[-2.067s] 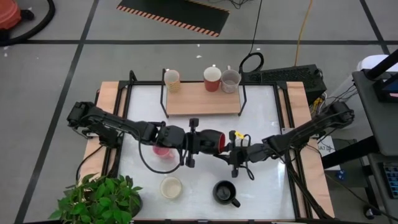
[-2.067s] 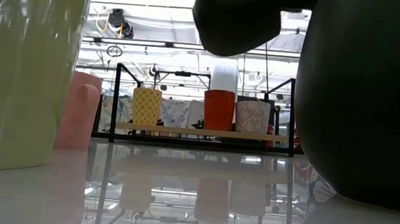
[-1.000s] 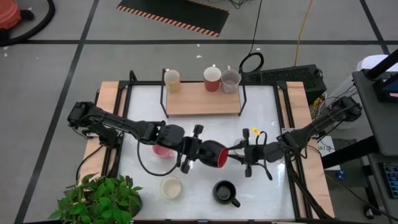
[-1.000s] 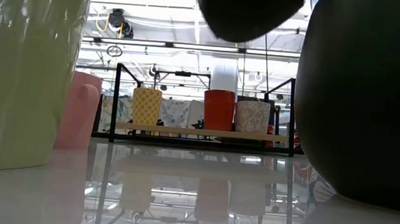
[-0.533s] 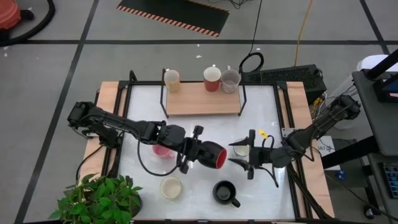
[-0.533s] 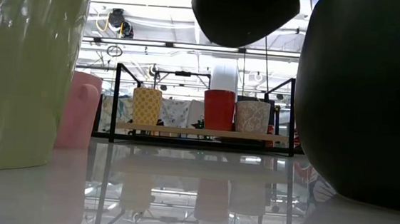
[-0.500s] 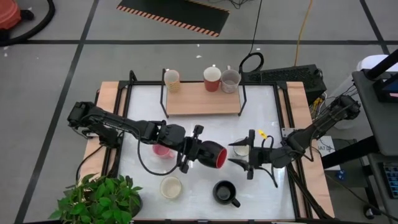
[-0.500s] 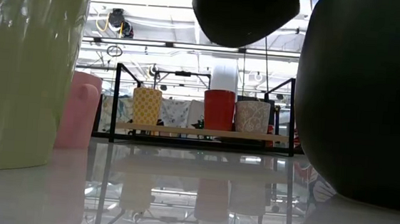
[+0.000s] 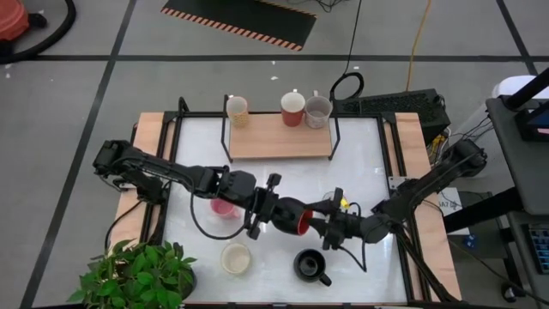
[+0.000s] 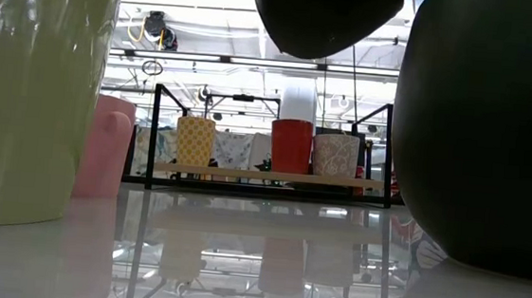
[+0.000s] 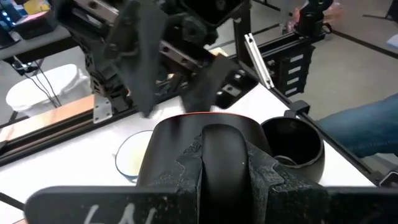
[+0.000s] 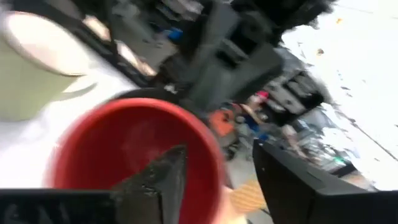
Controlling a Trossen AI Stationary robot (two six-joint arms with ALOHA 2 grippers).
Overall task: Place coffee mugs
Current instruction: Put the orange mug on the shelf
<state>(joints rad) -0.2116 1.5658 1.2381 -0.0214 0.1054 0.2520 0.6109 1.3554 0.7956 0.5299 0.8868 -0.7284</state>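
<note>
Next, I reach my right gripper further over the mug's rim (image 12: 216, 171) and close it before my left gripper opens, because the red-and-black mug's rim (image 9: 306, 221) is at the ends of my right gripper's fingers.
The red-and-black mug (image 9: 293, 216) hangs on its side above the table's middle, its red mouth toward the right edge. My left gripper (image 9: 274, 212) is shut on it. My right gripper (image 9: 320, 227) stands open at the mouth. In the right wrist view one finger (image 12: 158, 180) is in front of the red inside (image 12: 118, 149) and the other (image 12: 292, 180) is beyond the rim; whether either touches, I cannot tell. A pink mug (image 9: 223, 207), a cream mug (image 9: 235, 257) and a black mug (image 9: 310, 265) stand on the table. My left gripper pinches the mug's black handle (image 11: 221, 146) between its two fingers (image 11: 180, 171), which reach nearly level from the table's left side and lie on either side of the handle. The mug is lifted clear of the table, lying on its side with the mouth pointing away from the gripper.
A black-framed wooden rack (image 9: 279, 137) at the far edge carries a yellow mug (image 9: 237, 109), a red mug (image 9: 292, 107) and a grey mug (image 9: 318, 110). Another cream mug (image 9: 340, 204) stands by the right arm. A green potted plant (image 9: 137, 275) fills the near left corner.
My right gripper drew back from the held mug toward the right edge and spread its fingers. It then rolled and came in again toward the left, up to the mug's mouth, with a narrower gap. The mug and my left gripper moved a little toward the near edge.
</note>
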